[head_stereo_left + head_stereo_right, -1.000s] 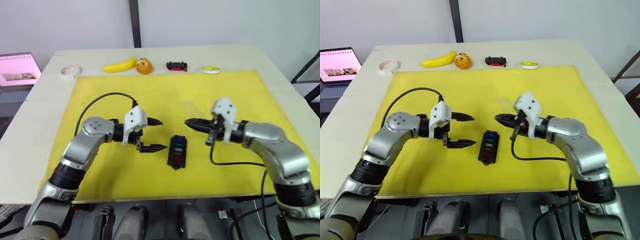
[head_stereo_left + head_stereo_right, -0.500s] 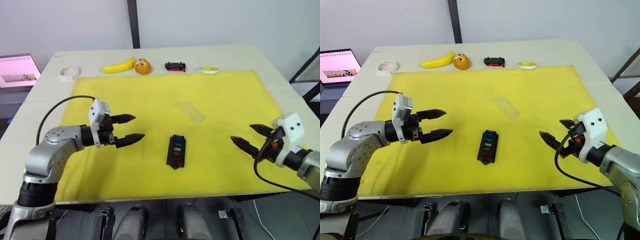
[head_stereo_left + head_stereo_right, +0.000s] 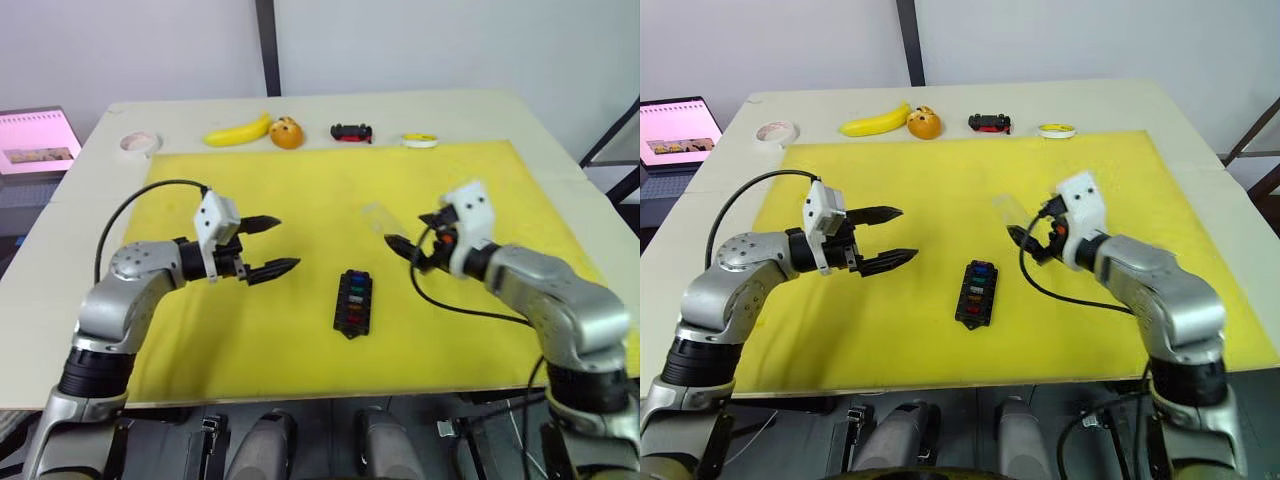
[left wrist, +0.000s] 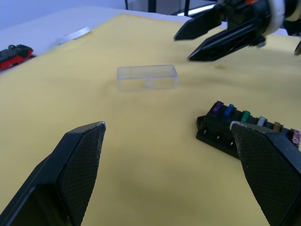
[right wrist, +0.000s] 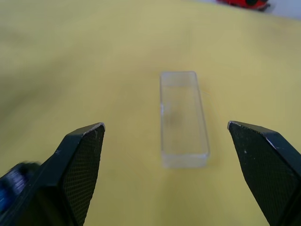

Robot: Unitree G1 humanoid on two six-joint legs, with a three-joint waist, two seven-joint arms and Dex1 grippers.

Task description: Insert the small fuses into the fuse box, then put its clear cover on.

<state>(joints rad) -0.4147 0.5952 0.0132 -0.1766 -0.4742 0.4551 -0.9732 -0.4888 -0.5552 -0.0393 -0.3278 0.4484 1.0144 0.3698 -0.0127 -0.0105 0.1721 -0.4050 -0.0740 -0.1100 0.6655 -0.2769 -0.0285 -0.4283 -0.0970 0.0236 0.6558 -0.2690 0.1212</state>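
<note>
The clear cover (image 3: 380, 217) lies with its flat side facing up and its sides (image 5: 186, 161) pointing down, so I expect its hollow side to go over the small fuses first when the robot lowers it.
The black fuse box (image 3: 352, 303) lies on the yellow mat (image 3: 230, 330), with several coloured small fuses (image 4: 244, 117) seated in its slots. Just beyond it, the clear cover (image 5: 183, 117) lies flat on the mat and nothing touches it. My right gripper (image 3: 405, 238) hovers open right beside the cover's near end, its fingers pointing at it with the cover in line between them. My left gripper (image 3: 288, 244) hangs open and empty to the left of the fuse box, well clear of it.
Along the table's far edge sit a banana (image 3: 240, 131), an orange fruit (image 3: 287, 132), a black-and-red toy car (image 3: 352, 132), a yellow roll (image 3: 421, 140) and a white tape roll (image 3: 140, 143). A pink screen (image 3: 38, 140) stands off the table at far left.
The right gripper went from shut to open, swung out to the mat's right front, then came back in beside the cover. The left gripper drew left, then returned partway.
</note>
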